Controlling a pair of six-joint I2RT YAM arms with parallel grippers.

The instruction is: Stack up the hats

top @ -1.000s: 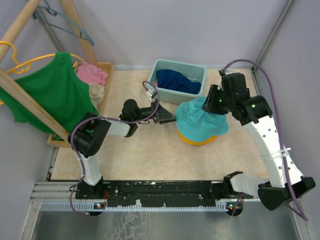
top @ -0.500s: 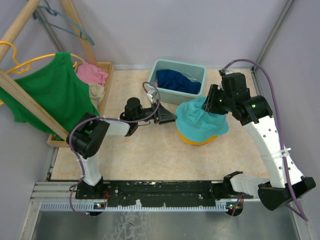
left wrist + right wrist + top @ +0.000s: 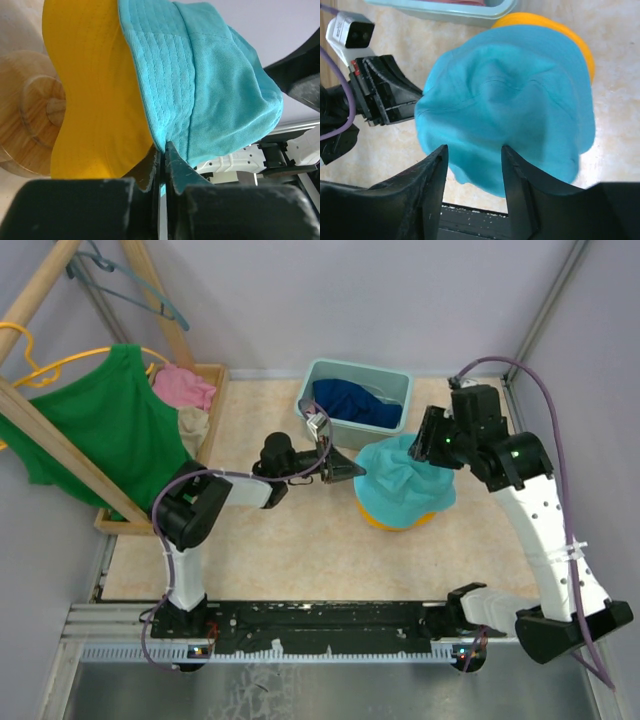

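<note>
The teal hat sits crumpled and crooked point(image 3: 396, 480) atop the orange-yellow hat; my right gripper should grab the teal hat's brim point(image 3: 449, 493) opposite my left gripper and spread it straight.
A teal hat point(image 3: 405, 478) lies over an orange-yellow hat point(image 3: 392, 520) in the middle of the table. My left gripper point(image 3: 354, 471) is at the teal hat's left side, shut on its brim. In the left wrist view the jaws point(image 3: 164, 150) pinch the teal brim point(image 3: 210, 85), with the orange-yellow hat point(image 3: 95, 100) to its left. Above the teal hat's crown point(image 3: 505, 100) my right gripper point(image 3: 430, 440) hangs open; its fingers point(image 3: 473, 150) hold nothing. A navy blue cloth point(image 3: 355, 405) lies in the bin.
A pale teal bin point(image 3: 320, 375) stands behind the stacked hats. At the back left, a wooden tray point(image 3: 215, 375) holds a pink cloth point(image 3: 183, 388). A green tank top point(image 3: 100, 425) hangs on a wooden rack at the left.
My left gripper moved right to the teal hat and shut on its brim. My right gripper opened, let go of the crown and drew back slightly.
</note>
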